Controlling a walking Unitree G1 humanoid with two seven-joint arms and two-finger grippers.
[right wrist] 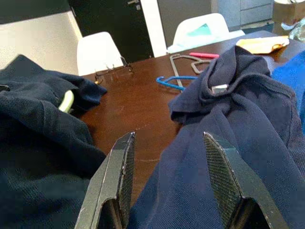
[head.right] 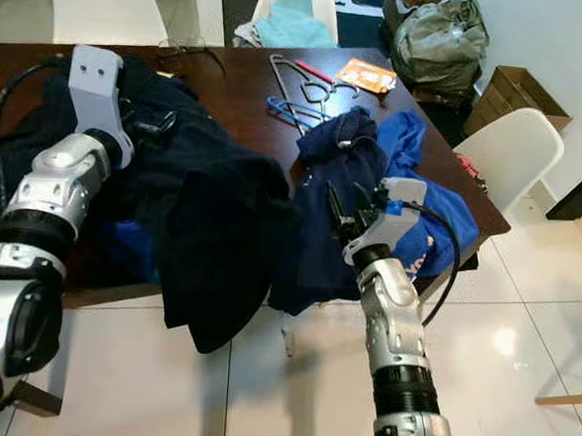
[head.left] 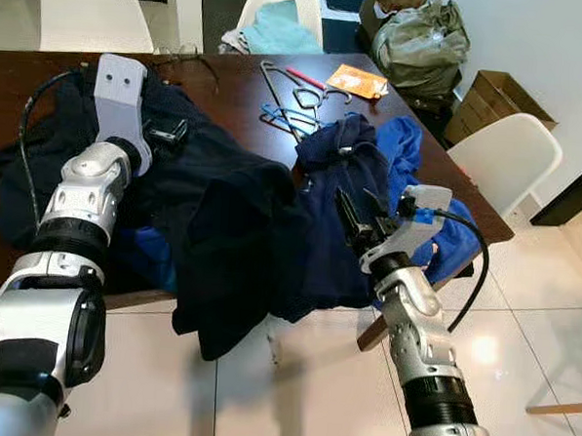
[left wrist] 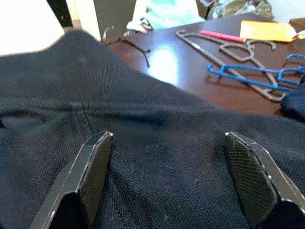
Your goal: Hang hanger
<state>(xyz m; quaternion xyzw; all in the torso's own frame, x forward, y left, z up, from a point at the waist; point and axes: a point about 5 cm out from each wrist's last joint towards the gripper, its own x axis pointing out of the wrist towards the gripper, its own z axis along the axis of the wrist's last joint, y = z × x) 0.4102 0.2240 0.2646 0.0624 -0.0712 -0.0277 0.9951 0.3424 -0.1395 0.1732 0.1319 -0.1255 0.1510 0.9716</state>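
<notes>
I expect the dark navy garment [head.left: 205, 153] to bunch up at my left gripper and hang down on both sides when I lift it, because it lies in loose creases [left wrist: 120, 193].
Two hangers lie at the far side of the brown table [head.left: 239, 88]: a grey hanger [head.left: 276, 88] and a blue hanger [head.left: 280, 117], beside a red pen [head.left: 306, 77]. My left gripper [head.left: 167, 131] is open and rests low over a dark navy garment [left wrist: 157, 129], with its fingers [left wrist: 90, 176] spread wide and nothing between them. At the table's near right edge my right gripper [head.left: 357, 220] is open just above a navy shirt [right wrist: 248, 119]. The blue hanger [right wrist: 174, 81] lies beyond it on bare wood.
Heaped dark clothes [head.left: 222, 224] cover the table's left and front and hang over its edge. A bright blue garment [head.left: 402, 146] lies at the right. An orange packet [head.left: 357, 81] and glasses [head.left: 187, 54] sit at the back. White chairs [head.left: 509, 156], a green bag [head.left: 422, 39] and a cardboard box [head.left: 493, 97] surround the table.
</notes>
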